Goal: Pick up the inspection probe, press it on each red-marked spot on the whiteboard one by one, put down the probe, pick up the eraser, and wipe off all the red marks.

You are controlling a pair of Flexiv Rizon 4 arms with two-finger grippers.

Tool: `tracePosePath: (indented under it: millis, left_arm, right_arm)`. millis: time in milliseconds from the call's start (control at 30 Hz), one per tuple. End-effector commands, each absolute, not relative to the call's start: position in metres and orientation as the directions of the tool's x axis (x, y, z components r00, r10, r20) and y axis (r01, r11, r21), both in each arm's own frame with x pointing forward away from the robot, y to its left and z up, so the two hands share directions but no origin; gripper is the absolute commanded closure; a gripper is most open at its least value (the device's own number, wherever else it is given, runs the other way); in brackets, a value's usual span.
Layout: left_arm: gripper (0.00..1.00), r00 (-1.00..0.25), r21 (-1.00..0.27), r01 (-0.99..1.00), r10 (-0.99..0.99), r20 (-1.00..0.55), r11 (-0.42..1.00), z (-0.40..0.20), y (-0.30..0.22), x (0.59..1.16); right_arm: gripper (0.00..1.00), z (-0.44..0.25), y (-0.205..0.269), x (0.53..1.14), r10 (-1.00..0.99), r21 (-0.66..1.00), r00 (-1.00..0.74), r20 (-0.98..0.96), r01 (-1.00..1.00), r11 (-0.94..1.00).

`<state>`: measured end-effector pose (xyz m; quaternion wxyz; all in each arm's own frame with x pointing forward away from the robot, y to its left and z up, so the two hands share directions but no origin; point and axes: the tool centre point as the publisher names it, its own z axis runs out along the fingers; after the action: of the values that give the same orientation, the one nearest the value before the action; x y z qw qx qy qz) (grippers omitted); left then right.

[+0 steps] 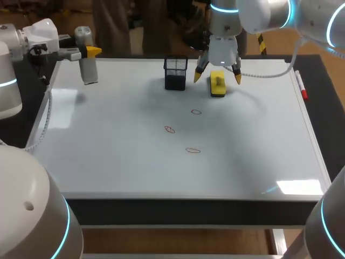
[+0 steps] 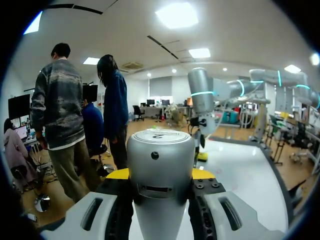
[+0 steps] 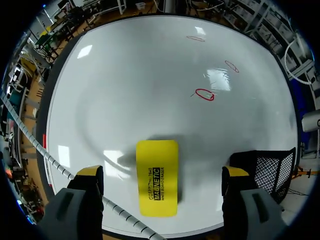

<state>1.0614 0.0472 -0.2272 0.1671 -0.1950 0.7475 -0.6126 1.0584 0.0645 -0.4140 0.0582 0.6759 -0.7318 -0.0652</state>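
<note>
My gripper will wipe with the eraser, and I expect the red oval (image 1: 170, 129) nearest my left gripper to leave a short trace, because a thin stroke crosses it.
The inspection probe (image 1: 86, 59), a silver cylinder, is held up above the whiteboard's (image 1: 118, 156) far left corner. My left gripper (image 1: 81, 53) is shut on it near its top; in the left wrist view the probe (image 2: 160, 170) fills the gap between the yellow-tipped fingers (image 2: 118, 174). The yellow eraser (image 1: 217, 84) lies at the far middle of the board. My right gripper (image 1: 218, 77) hangs open straight above it, fingers apart on either side of the eraser (image 3: 157, 177), not touching. Three red ovals (image 1: 196, 112), (image 1: 170, 129), (image 1: 193, 150) mark the board's middle, also seen as red marks (image 3: 204, 94), (image 3: 231, 66), (image 3: 195, 38).
A black mesh basket (image 1: 175, 74) stands just left of the eraser, close beside one right finger (image 3: 267, 170). A red marker (image 1: 303, 91) lies along the board's right edge. The right arm's coiled cable (image 3: 55, 167) trails past its other finger.
</note>
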Motion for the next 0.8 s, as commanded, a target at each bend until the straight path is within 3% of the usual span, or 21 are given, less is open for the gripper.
tracePosePath:
  millis: [33,233,267,300,333,367,433,467,500,800]
  left_arm:
    - [1.00,-0.867,-0.981,-0.085,-0.498,-0.012,0.173,-0.227,0.047,1.061]
    - [1.00,-0.867,-0.981,-0.085,-0.498,-0.012,0.173,-0.227,0.047,1.061]
    - [1.00,-0.867,-0.981,-0.085,-0.498,-0.012,0.173,-0.227,0.047,1.061]
    - [1.00,-0.867,-0.981,-0.085,-0.498,-0.012,0.173,-0.227,0.047,1.061]
    - [1.00,-0.867,-0.981,-0.085,-0.498,-0.012,0.173,-0.227,0.047,1.061]
    - [1.00,-0.867,-0.981,-0.085,-0.498,-0.012,0.173,-0.227,0.047,1.061]
    - [1.00,-0.867,-0.981,-0.085,-0.498,-0.012,0.173,-0.227,0.047,1.061]
    - [1.00,-0.867,-0.981,-0.085,-0.498,-0.012,0.173,-0.227,0.047,1.061]
    - [1.00,-0.867,-0.981,-0.085,-0.498,-0.012,0.173,-0.227,0.047,1.061]
    - [1.00,-0.867,-0.981,-0.085,-0.498,-0.012,0.173,-0.227,0.047,1.061]
  right_arm:
    - [0.00,-0.418,0.068,1.066,-0.997,0.181,-0.075,0.006,-0.981,0.075]
    - [0.00,-0.420,0.069,1.068,-0.996,0.188,-0.084,0.004,-0.979,0.083]
    - [0.05,-0.420,0.069,1.068,-0.996,0.188,-0.085,0.004,-0.978,0.084]
    - [0.19,-0.421,0.069,1.069,-0.996,0.189,-0.089,0.004,-0.978,0.088]
    - [0.26,-0.421,0.069,1.070,-0.996,0.190,-0.091,0.004,-0.978,0.090]
    - [0.54,-0.421,0.068,1.070,-0.995,0.193,-0.097,0.004,-0.977,0.096]
    - [0.71,-0.421,0.067,1.070,-0.995,0.193,-0.102,0.001,-0.976,0.100]
    - [0.95,-0.421,0.067,1.070,-0.995,0.193,-0.104,0.007,-0.976,0.104]
    - [1.00,-0.420,0.067,1.070,-0.994,0.193,-0.106,0.008,-0.976,0.105]
    - [1.00,-0.398,0.047,1.065,-0.984,0.160,-0.180,-0.003,-0.971,0.177]
